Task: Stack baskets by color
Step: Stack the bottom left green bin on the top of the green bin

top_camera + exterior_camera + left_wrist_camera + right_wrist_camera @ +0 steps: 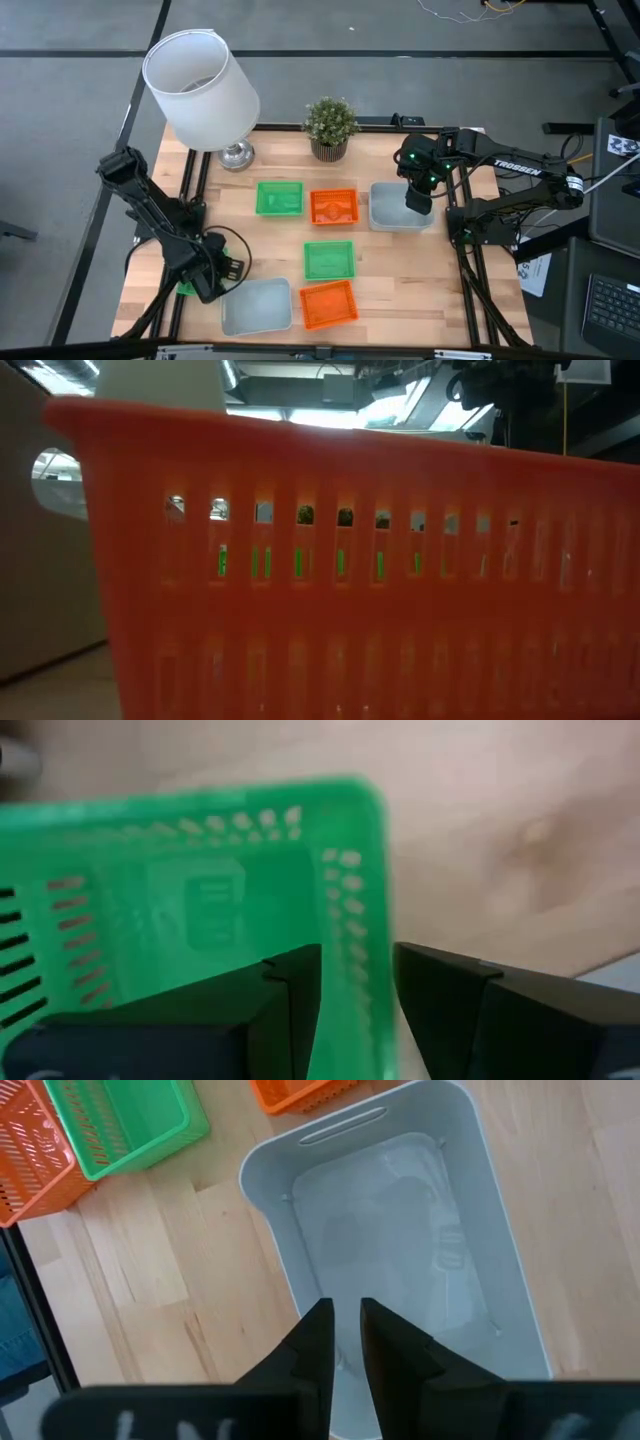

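Note:
I expect the basket (210,920) to stay stiff and level when I lift it by its side, because the green basket's rim goes straight into a rounded corner (360,800).
A green basket (190,910) lies at the table's near left corner, mostly under my left arm in the high view (186,289). My left gripper (357,965) is open and points down at it. One finger stands inside the basket's side wall (360,920) and one outside, with no touch that I can see. My right gripper (345,1315) is at the far right (418,200), part open above a pale grey basket (400,1240). On the table rest two more green baskets (279,198) (329,259), two orange ones (334,207) (328,304) and another grey one (257,306). My right gripper holds nothing between its two fingers, which come from above and point steeply down. The basket stays open side up below them and rests on the table.
A white lampshade (200,88) on a metal foot and a small potted plant (330,125) stand at the far edge. The near orange basket's slotted wall (330,580) fills the low view. Bare wood (420,280) lies at the near right.

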Tool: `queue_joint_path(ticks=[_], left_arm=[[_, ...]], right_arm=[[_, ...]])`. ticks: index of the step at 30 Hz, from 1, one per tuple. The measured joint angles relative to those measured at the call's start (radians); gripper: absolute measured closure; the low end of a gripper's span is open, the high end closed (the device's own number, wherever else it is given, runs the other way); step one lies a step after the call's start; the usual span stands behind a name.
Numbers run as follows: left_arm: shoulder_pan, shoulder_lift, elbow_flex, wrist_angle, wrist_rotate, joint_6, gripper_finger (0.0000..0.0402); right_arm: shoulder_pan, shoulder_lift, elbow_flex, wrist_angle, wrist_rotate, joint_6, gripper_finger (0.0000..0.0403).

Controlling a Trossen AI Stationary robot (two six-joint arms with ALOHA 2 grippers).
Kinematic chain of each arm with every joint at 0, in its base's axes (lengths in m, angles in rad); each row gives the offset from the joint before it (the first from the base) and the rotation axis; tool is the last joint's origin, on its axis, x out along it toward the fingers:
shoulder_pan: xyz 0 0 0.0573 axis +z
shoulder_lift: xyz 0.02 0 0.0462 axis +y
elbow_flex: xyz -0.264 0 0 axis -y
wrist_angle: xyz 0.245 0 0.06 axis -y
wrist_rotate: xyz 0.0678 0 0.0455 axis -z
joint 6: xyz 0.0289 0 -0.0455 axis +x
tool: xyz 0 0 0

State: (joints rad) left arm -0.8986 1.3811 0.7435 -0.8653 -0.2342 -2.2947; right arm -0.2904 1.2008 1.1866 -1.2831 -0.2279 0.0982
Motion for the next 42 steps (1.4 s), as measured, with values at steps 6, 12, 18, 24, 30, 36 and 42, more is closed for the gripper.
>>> queue_joint_path(ticks=[6,12,18,24,30,36,42], left_arm=[[0.0,0.037,-0.025,-0.011,0.011,0.031,0.0308],[0.012,0.038,0.018,-0.025,0.002,0.12,0.0394],[0.056,-0.001,0.182,-0.199,-0.169,0.311,0.0401],[0.214,-0.004,0.422,-0.275,-0.425,0.798,0.0401],[0.488,0.041,0.59,-0.174,-0.388,1.589,0.0401],[0.737,0.058,0.6,-0.149,-0.224,2.086,0.0401],[0.919,0.129,0.6,-0.136,-0.031,2.322,0.0401]], right_arm=[[0.0,0.0,0.0,0.0,0.0,-0.007,0.035],[0.0,0.0,0.0,0.001,0.002,-0.031,0.035],[0.0,0.0,0.0,0.011,0.047,-0.032,0.035],[0.0,0.0,0.0,0.013,0.062,-0.029,0.035],[0.0,0.0,0.0,0.012,0.061,-0.021,0.035],[0.0,0.0,0.0,0.012,0.061,0.025,0.035],[0.0,0.001,0.0,0.014,0.061,0.028,0.035]])
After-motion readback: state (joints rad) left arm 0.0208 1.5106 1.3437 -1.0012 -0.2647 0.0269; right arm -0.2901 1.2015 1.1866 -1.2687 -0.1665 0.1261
